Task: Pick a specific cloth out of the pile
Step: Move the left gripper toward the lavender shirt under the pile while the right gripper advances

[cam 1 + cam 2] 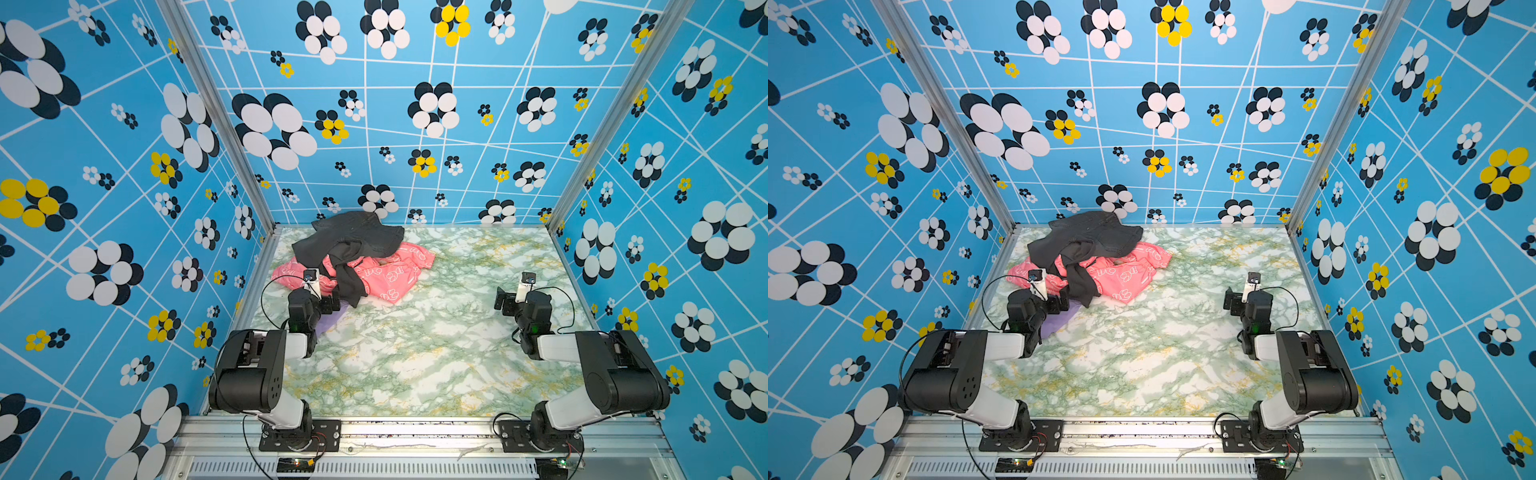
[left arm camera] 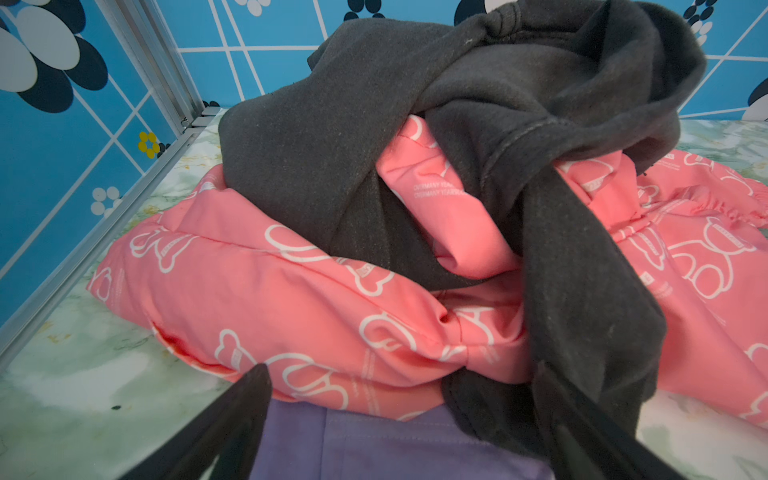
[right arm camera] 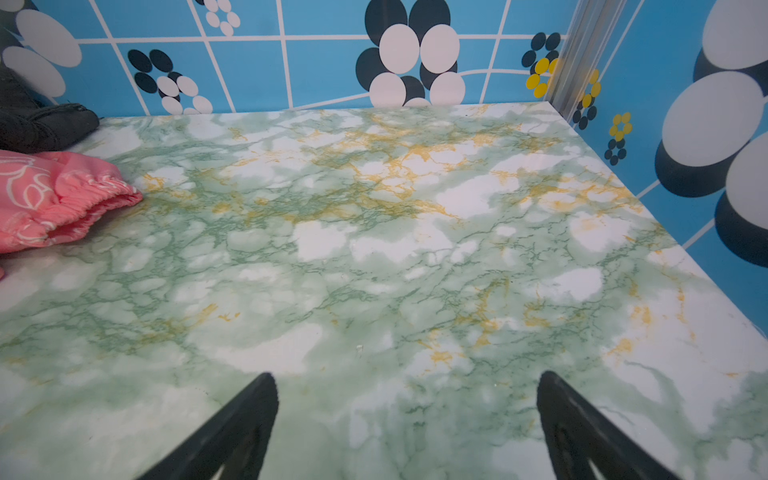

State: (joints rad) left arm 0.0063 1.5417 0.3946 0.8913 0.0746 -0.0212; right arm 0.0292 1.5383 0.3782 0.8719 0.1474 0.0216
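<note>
The lavender cloth lies flat under the pink garment's edge (image 2: 360, 409), below the robot's level left gripper, so that gripper should pull back, tip down and pinch the cloth's near end (image 1: 318, 328).
The pile (image 1: 357, 257) lies at the table's far left: a dark grey garment (image 1: 353, 239) (image 2: 332, 145) draped over a coral-pink one with white print (image 1: 395, 276) (image 2: 291, 307). The lavender cloth (image 1: 332, 323) (image 1: 1059, 323) (image 2: 374, 449) pokes out flat from under the pink garment's near edge, mostly covered by my left arm in both top views. My left gripper (image 1: 330, 305) (image 1: 1059, 304) (image 2: 401, 368) is open just over it, one finger on each side and nothing gripped. My right gripper (image 1: 505, 301) (image 1: 1233, 301) (image 3: 407, 376) hangs open over bare table, far from the pile.
The green-and-white marbled table (image 1: 415, 357) (image 3: 374, 249) is boxed in by blue patterned walls on three sides, with aluminium posts (image 1: 216, 108) at the back corners. A dark sleeve (image 2: 582, 291) hangs down the pile's front beside the left gripper's finger.
</note>
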